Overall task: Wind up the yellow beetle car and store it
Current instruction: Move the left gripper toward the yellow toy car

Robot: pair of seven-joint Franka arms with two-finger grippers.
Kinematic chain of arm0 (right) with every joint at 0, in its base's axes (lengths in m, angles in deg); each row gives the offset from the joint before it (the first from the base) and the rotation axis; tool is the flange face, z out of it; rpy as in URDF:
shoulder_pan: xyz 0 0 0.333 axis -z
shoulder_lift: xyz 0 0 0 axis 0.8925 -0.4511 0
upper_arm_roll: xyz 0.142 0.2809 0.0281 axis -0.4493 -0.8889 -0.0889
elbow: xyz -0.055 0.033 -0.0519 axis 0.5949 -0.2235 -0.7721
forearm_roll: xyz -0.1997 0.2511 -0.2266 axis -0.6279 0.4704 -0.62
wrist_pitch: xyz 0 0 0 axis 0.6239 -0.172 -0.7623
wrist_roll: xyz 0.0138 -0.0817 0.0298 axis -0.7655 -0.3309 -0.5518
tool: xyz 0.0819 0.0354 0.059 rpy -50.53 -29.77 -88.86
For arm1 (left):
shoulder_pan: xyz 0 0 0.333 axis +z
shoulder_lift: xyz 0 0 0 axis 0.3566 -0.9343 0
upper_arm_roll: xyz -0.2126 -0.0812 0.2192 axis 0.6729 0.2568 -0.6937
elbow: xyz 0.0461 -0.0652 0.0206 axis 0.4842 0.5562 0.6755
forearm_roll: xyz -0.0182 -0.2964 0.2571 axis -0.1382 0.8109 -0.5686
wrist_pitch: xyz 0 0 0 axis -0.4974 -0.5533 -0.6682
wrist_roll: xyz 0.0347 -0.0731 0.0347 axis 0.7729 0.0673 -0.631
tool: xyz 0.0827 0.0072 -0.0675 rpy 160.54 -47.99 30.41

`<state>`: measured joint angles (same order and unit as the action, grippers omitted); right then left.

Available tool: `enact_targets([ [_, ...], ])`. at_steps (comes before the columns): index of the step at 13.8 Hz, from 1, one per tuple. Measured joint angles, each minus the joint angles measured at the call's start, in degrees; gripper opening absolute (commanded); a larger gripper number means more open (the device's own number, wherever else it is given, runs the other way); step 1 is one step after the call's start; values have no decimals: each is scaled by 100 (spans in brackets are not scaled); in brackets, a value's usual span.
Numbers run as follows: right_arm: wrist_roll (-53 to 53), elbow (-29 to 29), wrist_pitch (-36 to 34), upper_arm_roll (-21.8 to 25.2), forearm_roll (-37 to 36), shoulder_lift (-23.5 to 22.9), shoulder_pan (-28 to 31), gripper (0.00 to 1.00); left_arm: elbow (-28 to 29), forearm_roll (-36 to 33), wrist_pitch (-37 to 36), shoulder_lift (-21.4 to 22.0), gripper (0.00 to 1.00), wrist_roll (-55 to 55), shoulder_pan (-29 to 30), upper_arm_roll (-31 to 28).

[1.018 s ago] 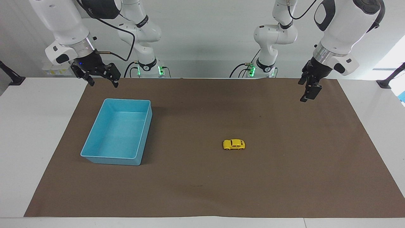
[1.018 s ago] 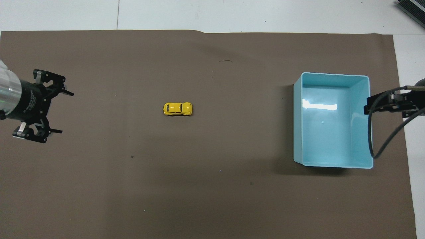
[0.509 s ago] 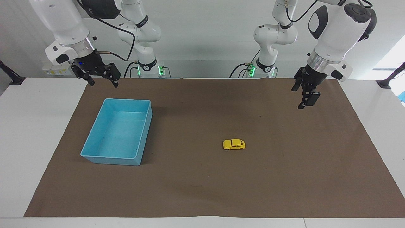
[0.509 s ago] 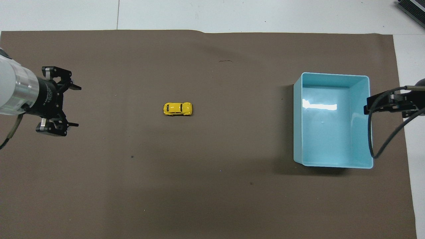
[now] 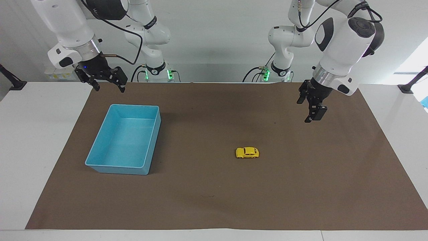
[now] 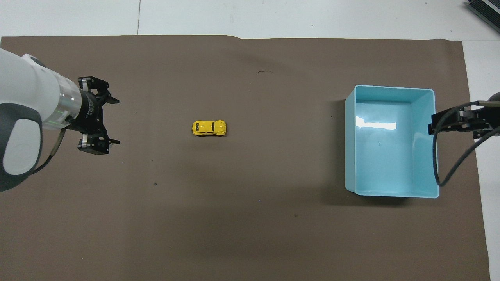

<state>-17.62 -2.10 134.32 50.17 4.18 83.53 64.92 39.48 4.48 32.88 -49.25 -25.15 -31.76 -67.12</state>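
Observation:
My left gripper should keep going and close across the car's near end (image 6: 198,128), because the yellow beetle car (image 6: 209,128) is on its wheels, end-on to the spread fingers.
The yellow beetle car (image 5: 247,152) stands on its wheels on the brown mat near the table's middle; it also shows in the overhead view (image 6: 209,128). My left gripper (image 5: 309,117) hangs open and empty in the air over the mat, toward the left arm's end of the table and well apart from the car. In the overhead view its fingers are spread wide and point toward the car (image 6: 115,121). My right gripper (image 5: 110,87) is open and empty, and the right arm waits raised by the blue bin (image 5: 133,106); it also shows in the overhead view (image 6: 449,119).
The blue bin (image 6: 390,89) is empty and sits on the mat toward the right arm's end of the table. The brown mat (image 5: 214,201) covers most of the white table. A black cable (image 6: 437,164) from the right arm hangs over the bin's rim.
My left gripper has moved lower and toward the car from the left arm's end of the table. The right arm, the car and the bin have not moved.

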Motion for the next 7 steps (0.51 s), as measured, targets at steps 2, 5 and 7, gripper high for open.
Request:
enact_targets([
  [2,0,0,0,0,0,0,0,100,3,21,170,-219,100,-216,-205,0],
  [5,0,0,0,0,0,0,0,100,5,21,520,-542,100,-649,-489,6],
  [7,0,0,0,0,0,0,0,100,6,21,825,-822,100,-1003,-709,6],
])
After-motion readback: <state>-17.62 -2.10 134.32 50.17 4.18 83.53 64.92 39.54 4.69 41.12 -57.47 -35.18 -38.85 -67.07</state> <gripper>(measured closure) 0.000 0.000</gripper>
